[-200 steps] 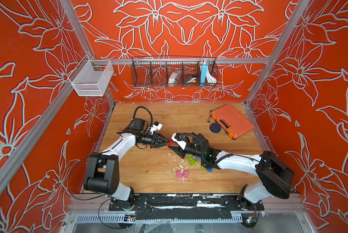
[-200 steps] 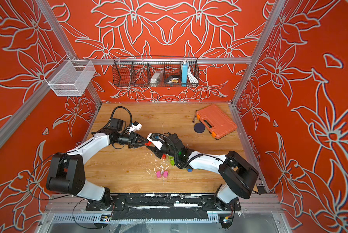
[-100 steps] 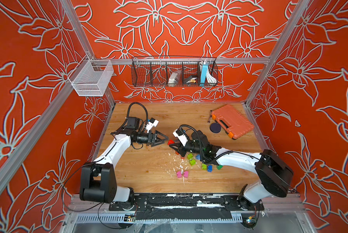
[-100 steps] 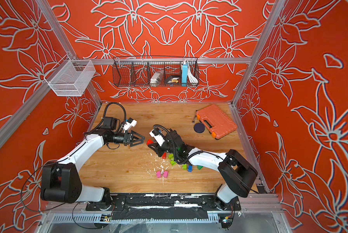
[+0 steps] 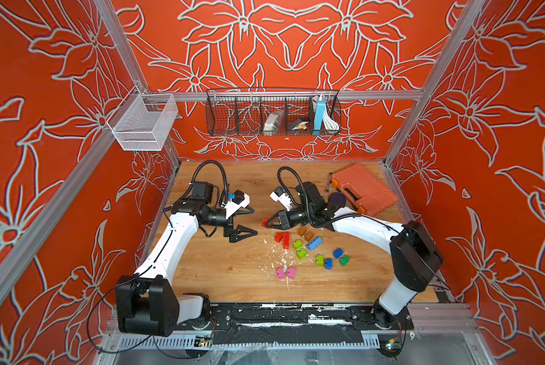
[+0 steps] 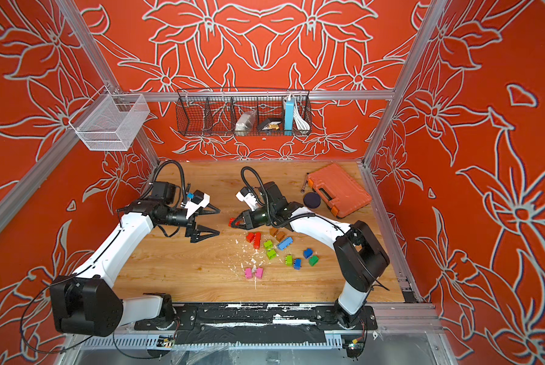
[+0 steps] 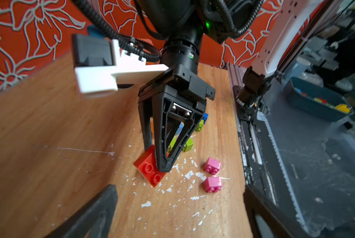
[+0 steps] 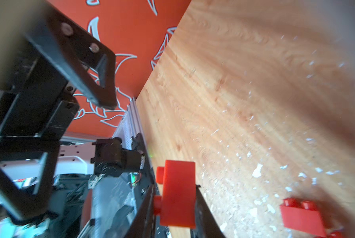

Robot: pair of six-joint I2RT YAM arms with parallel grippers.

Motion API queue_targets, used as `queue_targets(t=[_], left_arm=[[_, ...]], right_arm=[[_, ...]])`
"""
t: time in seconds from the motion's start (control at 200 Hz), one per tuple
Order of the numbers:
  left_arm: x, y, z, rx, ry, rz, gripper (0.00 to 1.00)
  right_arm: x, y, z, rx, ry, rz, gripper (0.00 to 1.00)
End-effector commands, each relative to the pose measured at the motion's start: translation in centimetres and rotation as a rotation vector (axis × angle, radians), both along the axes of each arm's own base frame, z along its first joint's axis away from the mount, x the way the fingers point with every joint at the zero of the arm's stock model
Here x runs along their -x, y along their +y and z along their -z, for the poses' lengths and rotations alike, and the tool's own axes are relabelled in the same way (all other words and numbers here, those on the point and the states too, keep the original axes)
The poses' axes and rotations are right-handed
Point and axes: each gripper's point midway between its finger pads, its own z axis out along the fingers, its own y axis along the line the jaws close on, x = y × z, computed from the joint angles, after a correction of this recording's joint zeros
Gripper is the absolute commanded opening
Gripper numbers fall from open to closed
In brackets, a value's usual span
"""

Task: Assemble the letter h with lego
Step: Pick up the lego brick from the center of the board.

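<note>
I should take the brick (image 5: 265,222) with my left gripper and put it down studs up, because the studs of the red brick (image 7: 151,172) in my right gripper face my left gripper.
My right gripper (image 5: 266,223) is shut on a red lego brick (image 8: 177,191), whose studs face my left gripper. The same brick (image 7: 150,171) shows at the right gripper's tips in the left wrist view. My left gripper (image 5: 254,220) stands open, a short way left of the brick, with nothing between its fingers (image 7: 94,214). The other lego lies loose on the wooden table (image 5: 220,271) to the right: red bricks (image 5: 282,238), brown ones (image 5: 305,233), a long blue one (image 5: 314,243), lime green ones (image 5: 299,249), small blue ones (image 5: 338,252), a dark green one (image 5: 344,260) and two pink ones (image 5: 285,273).
An orange tool case (image 5: 364,189) and a dark round disc (image 5: 337,199) lie at the back right. White flecks are scattered round the bricks. A black wire basket (image 5: 272,112) and a white mesh basket (image 5: 143,121) hang on the walls above the table.
The two grippers met at the red brick a second ago. My left gripper has since opened and pulled back to the left. The right gripper keeps the brick.
</note>
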Motion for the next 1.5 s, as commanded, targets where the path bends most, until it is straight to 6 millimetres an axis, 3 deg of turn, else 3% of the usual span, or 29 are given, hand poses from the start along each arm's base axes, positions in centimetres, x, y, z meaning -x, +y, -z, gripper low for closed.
queue_targets(t=[0.0, 0.065, 0.325, 0.515, 0.575, 0.635, 0.781, 0.941, 1.071, 1.231, 1.401, 1.496], left_arm=[[1.0, -0.1, 1.6, -0.075, -0.222, 0.144, 0.94], [1.3, -0.4, 2.4, -0.1, -0.275, 0.193, 0.93], [-0.3, -1.8, 5.0, -0.22, -0.301, 0.208, 0.72], [-0.2, -2.1, 5.2, -0.24, -0.304, 0.223, 0.48], [-0.3, -2.1, 5.5, -0.255, -0.315, 0.223, 0.48], [-0.8, -2.1, 5.5, -0.257, -0.302, 0.193, 0.57], [-1.3, -1.9, 6.4, -0.29, -0.338, 0.196, 0.59], [-1.3, -1.6, 7.0, -0.336, -0.344, 0.209, 0.5], [-0.9, -1.8, 6.8, -0.326, -0.34, 0.217, 0.32], [-0.9, -1.6, 7.7, -0.338, -0.323, 0.205, 0.32], [-2.3, -0.6, 9.8, -0.413, -0.297, 0.12, 0.32], [-2.7, -0.1, 11.8, -0.457, -0.282, 0.112, 0.34]], right_arm=[[1.4, 0.6, -1.3, -0.028, 0.162, -0.037, 0.07], [1.3, 0.7, -1.4, -0.024, 0.186, -0.036, 0.07], [1.1, 1.7, -1.2, -0.017, 0.227, -0.031, 0.08], [0.8, 2.0, -0.8, -0.008, 0.253, -0.023, 0.08], [0.9, 2.1, -0.9, -0.012, 0.258, -0.024, 0.08], [0.8, 2.2, -0.9, -0.016, 0.261, -0.023, 0.09], [1.0, 2.3, -0.4, -0.007, 0.292, -0.037, 0.08], [0.8, 2.4, 0.0, -0.006, 0.311, -0.025, 0.11], [0.6, 2.4, 0.4, 0.001, 0.318, -0.009, 0.16], [0.1, 2.4, 1.0, 0.014, 0.335, 0.018, 0.33], [-1.5, 0.1, 2.4, 0.063, 0.301, 0.118, 0.46], [-2.6, -2.7, 4.7, 0.16, 0.259, 0.184, 0.49]])
